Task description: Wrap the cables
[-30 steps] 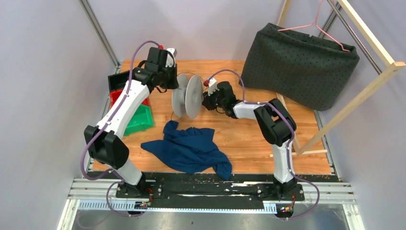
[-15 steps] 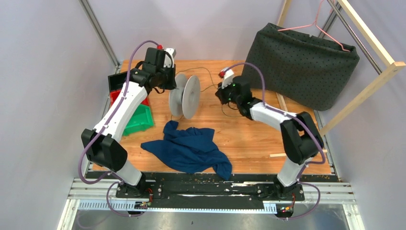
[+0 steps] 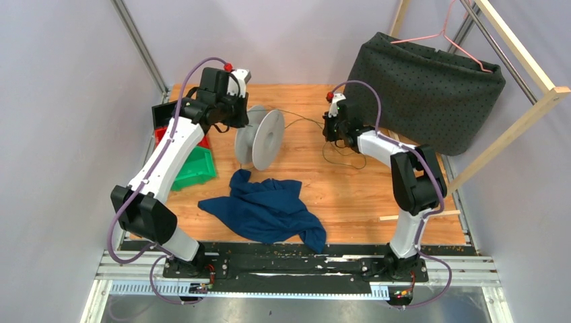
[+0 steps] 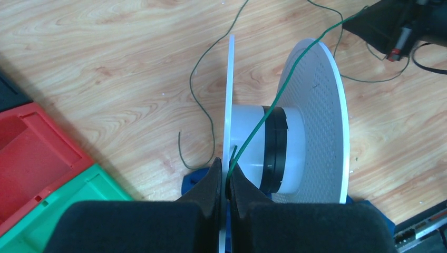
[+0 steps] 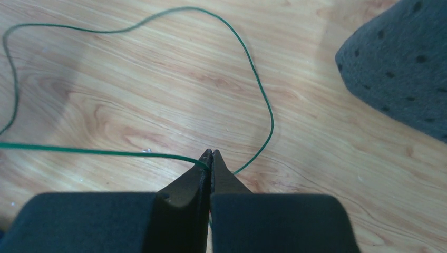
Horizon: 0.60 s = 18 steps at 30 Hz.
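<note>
The green cable goes over the spool's far rim (image 4: 317, 41) to my right gripper. My right gripper needs to bring the cable back and take it around the spool's middle (image 4: 269, 150).
The white perforated spool (image 3: 259, 138) stands on edge at the back middle of the table; it also shows in the left wrist view (image 4: 316, 132). My left gripper (image 3: 240, 126) (image 4: 227, 171) is shut on the spool's thin near flange, with the green cable's end pinched there. The thin dark green cable (image 3: 299, 119) (image 4: 295, 63) runs from my left fingertips over the spool to my right gripper (image 3: 329, 132) (image 5: 210, 155), which is shut on it. In the right wrist view the cable (image 5: 95, 151) stretches left from the fingertips, and slack loops lie on the wood.
A crumpled blue cloth (image 3: 266, 208) lies in front of the spool. Red and green bins (image 3: 195, 165) sit at the left edge. A dark dotted fabric bag (image 3: 424, 87) hangs on a wooden rack (image 3: 512, 128) at the back right, close to my right gripper.
My right gripper has moved right and back, away from the spool, drawing the cable out. The spool has shifted slightly left and tilted. My left gripper stays on the flange.
</note>
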Each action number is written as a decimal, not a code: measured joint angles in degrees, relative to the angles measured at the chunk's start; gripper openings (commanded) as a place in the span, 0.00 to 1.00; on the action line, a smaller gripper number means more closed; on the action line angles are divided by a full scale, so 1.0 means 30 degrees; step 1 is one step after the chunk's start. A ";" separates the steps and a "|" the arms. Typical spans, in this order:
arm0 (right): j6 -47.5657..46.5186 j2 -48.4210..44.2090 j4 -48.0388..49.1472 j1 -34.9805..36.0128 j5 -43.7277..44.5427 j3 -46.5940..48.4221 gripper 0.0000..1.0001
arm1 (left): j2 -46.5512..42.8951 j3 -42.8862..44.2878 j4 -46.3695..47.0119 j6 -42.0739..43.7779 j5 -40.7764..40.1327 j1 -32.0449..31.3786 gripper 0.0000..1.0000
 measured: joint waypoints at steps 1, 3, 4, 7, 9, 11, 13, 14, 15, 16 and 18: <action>0.0051 0.0299 -0.0168 -0.0051 -0.0022 0.0160 0.01 | -0.0015 0.0000 0.0007 -0.0007 0.0160 0.0029 0.00; 0.0146 0.0801 -0.0474 -0.0117 -0.0051 0.0328 0.01 | -0.0029 -0.0036 0.0102 -0.0160 0.0576 0.0131 0.00; 0.0175 0.0933 -0.0670 -0.0109 -0.0109 0.0328 0.01 | -0.0036 -0.0080 0.0197 -0.0335 0.0794 0.0197 0.00; 0.0255 0.1093 -0.0838 0.0029 -0.0270 0.0321 0.01 | -0.0044 -0.0138 0.0692 -0.1202 0.1486 0.0532 0.00; 0.0335 0.1093 -0.0838 0.0211 -0.0481 0.0321 0.01 | -0.0087 -0.0270 0.1552 -0.2178 0.2055 0.0947 0.00; 0.0452 0.1093 -0.0787 0.0423 -0.0678 0.0284 0.01 | -0.0095 -0.0415 0.2645 -0.3271 0.2557 0.1384 0.00; 0.0590 0.1093 -0.0641 0.0685 -0.0838 0.0109 0.01 | -0.0095 -0.0663 0.3883 -0.4510 0.2739 0.1705 0.00; 0.0736 0.1086 -0.0495 0.0867 -0.0925 -0.0080 0.01 | -0.0109 -0.0852 0.4459 -0.5034 0.2732 0.1785 0.00; 0.0794 0.1064 -0.0459 0.1013 -0.1013 -0.0233 0.01 | -0.0146 -0.1129 0.5144 -0.5676 0.2659 0.1836 0.00; 0.0874 0.0969 -0.0401 0.1202 -0.1100 -0.0474 0.01 | -0.0175 -0.1428 0.5770 -0.6302 0.2535 0.1851 0.00; 0.1005 0.0612 -0.0423 0.1617 -0.1341 -0.1042 0.01 | -0.0204 -0.2004 0.6798 -0.7497 0.2098 0.1843 0.00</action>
